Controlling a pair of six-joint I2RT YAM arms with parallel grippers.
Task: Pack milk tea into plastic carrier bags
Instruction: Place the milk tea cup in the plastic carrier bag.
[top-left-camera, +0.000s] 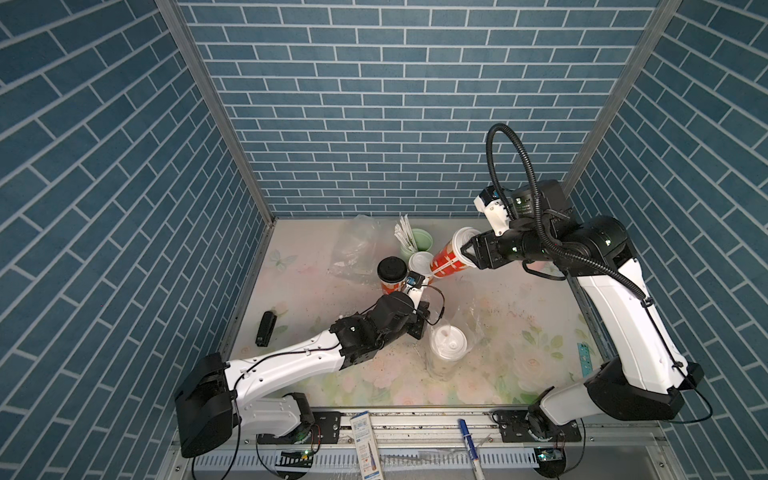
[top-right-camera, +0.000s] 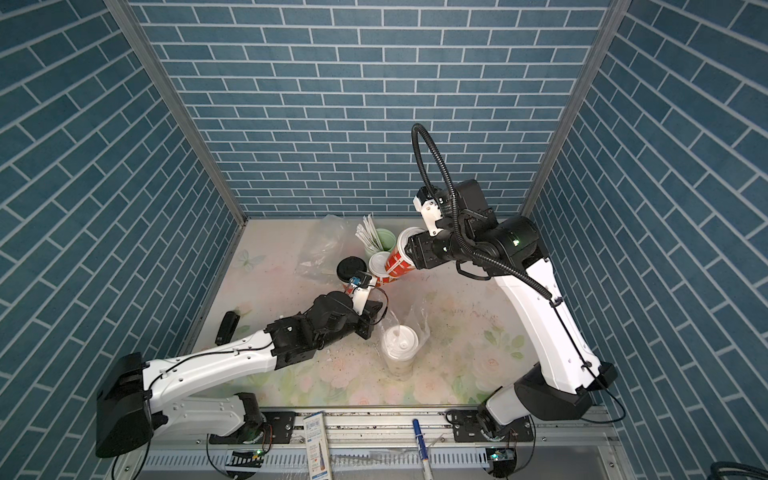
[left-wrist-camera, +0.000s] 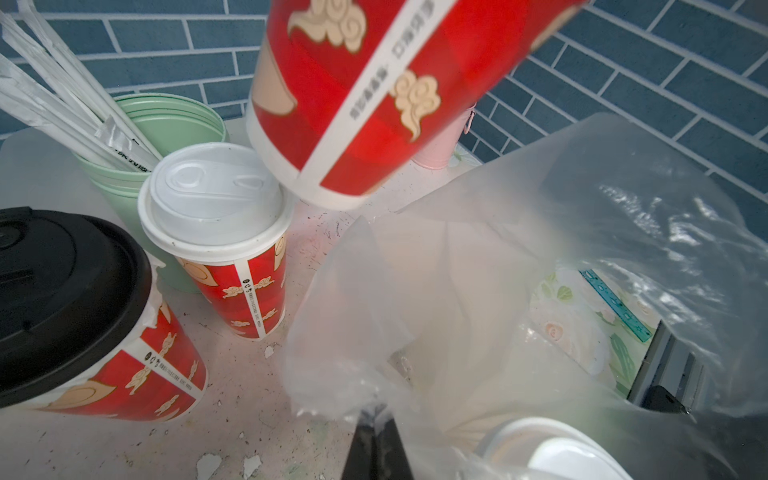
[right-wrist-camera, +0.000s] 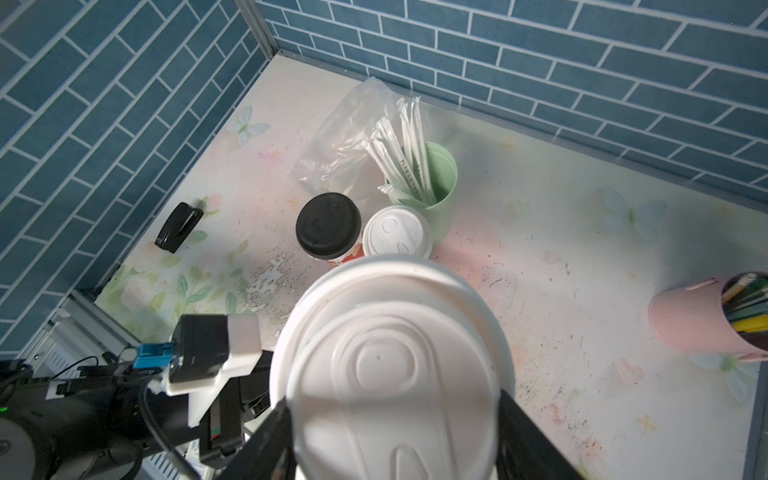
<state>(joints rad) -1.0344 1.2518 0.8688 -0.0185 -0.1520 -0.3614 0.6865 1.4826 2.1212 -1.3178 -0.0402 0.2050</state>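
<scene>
My right gripper should bring the large red cup (top-left-camera: 449, 262) back upright and lower it behind the cream cup, because the red cup is hanging tilted past the bag's opening.
My right gripper (top-left-camera: 468, 254) (right-wrist-camera: 392, 409) is shut on a large red milk tea cup with a white lid (top-left-camera: 449, 258) (top-right-camera: 397, 261) (left-wrist-camera: 365, 95), holding it tilted above the table. My left gripper (left-wrist-camera: 376, 411) (top-left-camera: 420, 328) is shut on the rim of a clear plastic carrier bag (top-left-camera: 469, 328) (left-wrist-camera: 519, 270). A white-lidded cream cup (top-left-camera: 446, 347) (top-right-camera: 400, 344) stands inside that bag. A black-lidded red cup (top-left-camera: 391, 272) (left-wrist-camera: 75, 299) and a smaller white-lidded red cup (top-left-camera: 419, 262) (left-wrist-camera: 220, 232) stand together behind it. Another plastic carrier bag (top-left-camera: 353, 249) (right-wrist-camera: 345, 137) lies crumpled at the back.
A mint-green cup of wrapped straws (top-left-camera: 420, 241) (right-wrist-camera: 432, 183) stands behind the red cups. A pink cup of pens (right-wrist-camera: 702, 320) sits at the right. A black stapler (top-left-camera: 266, 328) lies left, a teal ruler (top-left-camera: 584, 353) right, and a pen (top-left-camera: 467, 434) on the front rail.
</scene>
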